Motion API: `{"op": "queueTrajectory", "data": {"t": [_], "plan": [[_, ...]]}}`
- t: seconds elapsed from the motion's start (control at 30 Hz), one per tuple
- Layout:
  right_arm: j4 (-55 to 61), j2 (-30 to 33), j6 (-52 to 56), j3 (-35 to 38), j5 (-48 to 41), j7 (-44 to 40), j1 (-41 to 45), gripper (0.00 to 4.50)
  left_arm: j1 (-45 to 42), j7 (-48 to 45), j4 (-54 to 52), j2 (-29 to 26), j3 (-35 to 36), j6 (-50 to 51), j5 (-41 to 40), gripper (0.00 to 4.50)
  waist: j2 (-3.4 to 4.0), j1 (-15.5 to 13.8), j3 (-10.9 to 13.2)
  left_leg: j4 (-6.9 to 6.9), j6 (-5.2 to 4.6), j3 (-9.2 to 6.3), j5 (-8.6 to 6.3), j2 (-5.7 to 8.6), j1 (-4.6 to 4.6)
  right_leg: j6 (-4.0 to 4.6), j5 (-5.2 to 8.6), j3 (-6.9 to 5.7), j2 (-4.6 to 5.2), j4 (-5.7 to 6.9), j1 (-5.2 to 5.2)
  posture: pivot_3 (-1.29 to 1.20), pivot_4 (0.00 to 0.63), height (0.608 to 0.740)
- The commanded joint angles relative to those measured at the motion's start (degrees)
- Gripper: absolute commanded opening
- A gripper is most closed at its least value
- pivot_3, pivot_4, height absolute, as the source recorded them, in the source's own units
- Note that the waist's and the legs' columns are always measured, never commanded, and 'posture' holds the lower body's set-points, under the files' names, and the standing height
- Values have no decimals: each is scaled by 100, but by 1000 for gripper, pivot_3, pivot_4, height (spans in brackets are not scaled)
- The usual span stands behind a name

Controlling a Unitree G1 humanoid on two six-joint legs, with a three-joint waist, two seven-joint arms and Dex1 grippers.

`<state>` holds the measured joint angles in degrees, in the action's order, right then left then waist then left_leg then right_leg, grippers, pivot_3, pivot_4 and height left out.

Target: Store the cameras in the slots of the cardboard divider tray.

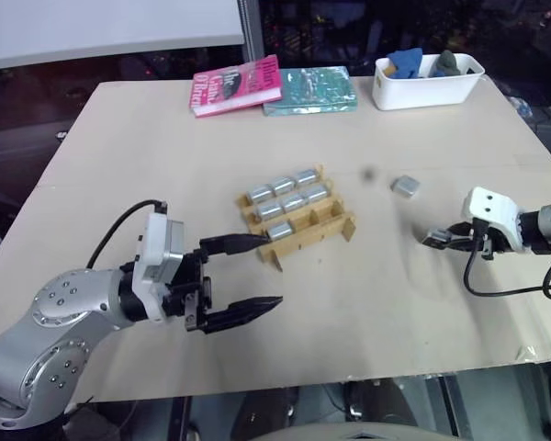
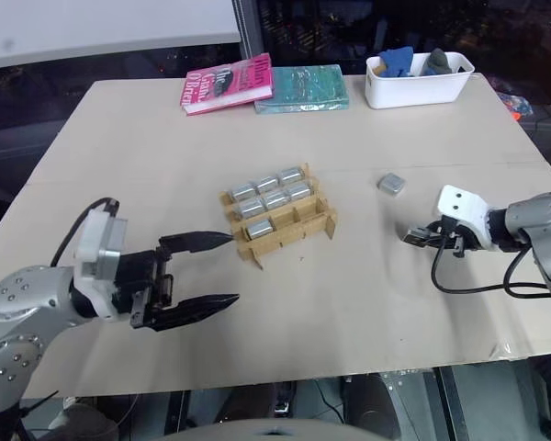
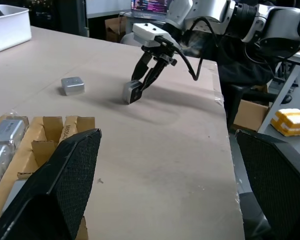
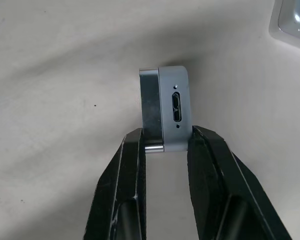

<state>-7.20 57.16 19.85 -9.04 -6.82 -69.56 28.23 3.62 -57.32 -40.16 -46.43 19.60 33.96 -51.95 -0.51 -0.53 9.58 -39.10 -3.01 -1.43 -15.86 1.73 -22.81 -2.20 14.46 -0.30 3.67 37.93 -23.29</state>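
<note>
My right gripper is pinching the camera's flat sides (image 4: 166, 105) and the tray's middle front slot (image 1: 303, 221) is open, so I keep carrying the camera until it sits in that slot.
The cardboard divider tray (image 1: 305, 241) sits mid-table, with several silver cameras (image 1: 285, 197) in its back and middle rows. Its front row holds one camera. My right gripper (image 4: 165, 137) is shut on one camera (image 4: 166, 107) at the table's right side, pinching its two flat sides with the port face showing. That camera (image 3: 131, 92) is low at the table surface, tilted. Another loose camera (image 1: 405, 186) lies flat just behind it. My left gripper (image 1: 268, 271) is open with nothing between its fingers, just in front of the tray's front-left corner.
A pink book (image 1: 236, 85) and a teal book (image 1: 309, 90) lie at the table's back edge. A white bin (image 1: 429, 81) holding blue and dark items stands at the back right. The table's right edge (image 3: 225, 115) runs close behind my right arm.
</note>
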Motion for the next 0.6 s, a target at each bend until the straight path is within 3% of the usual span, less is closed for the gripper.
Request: {"op": "queueTrajectory", "data": {"t": [0.03,0.17,0.27,0.4,0.6], "plan": [[793,-413,156,112,-313,24,520,610,42,129,-222,-72,77,-34,-100,4500,13,49,8,1,0,1,0,0,-1,0,0,1,0,1,-3,0,150,740],[893,-1620,-249,-469,13,364,1540,610,359,165,-317,-52,128,-109,-10,4500,19,179,12,4,1,5,0,-1,0,-1,-1,11,-7,5,-8,0,150,740],[292,-2370,-862,-833,332,513,2154,610,435,204,-322,-50,156,-171,10,4500,17,111,11,13,5,2,2,-1,-3,0,-1,8,-9,6,-17,0,150,740],[-612,-2726,-1872,-1184,800,541,2575,610,531,243,-345,-56,224,-240,31,4500,16,-6,11,16,4,-9,1,15,-16,0,-1,-9,8,-9,-21,0,150,740],[-1288,-2818,-2847,-1474,847,-201,2708,610,1125,374,-598,77,473,-397,28,4500,18,21,12,26,1,-5,0,25,-18,-1,-1,-4,16,-16,-22,0,150,740]]}}
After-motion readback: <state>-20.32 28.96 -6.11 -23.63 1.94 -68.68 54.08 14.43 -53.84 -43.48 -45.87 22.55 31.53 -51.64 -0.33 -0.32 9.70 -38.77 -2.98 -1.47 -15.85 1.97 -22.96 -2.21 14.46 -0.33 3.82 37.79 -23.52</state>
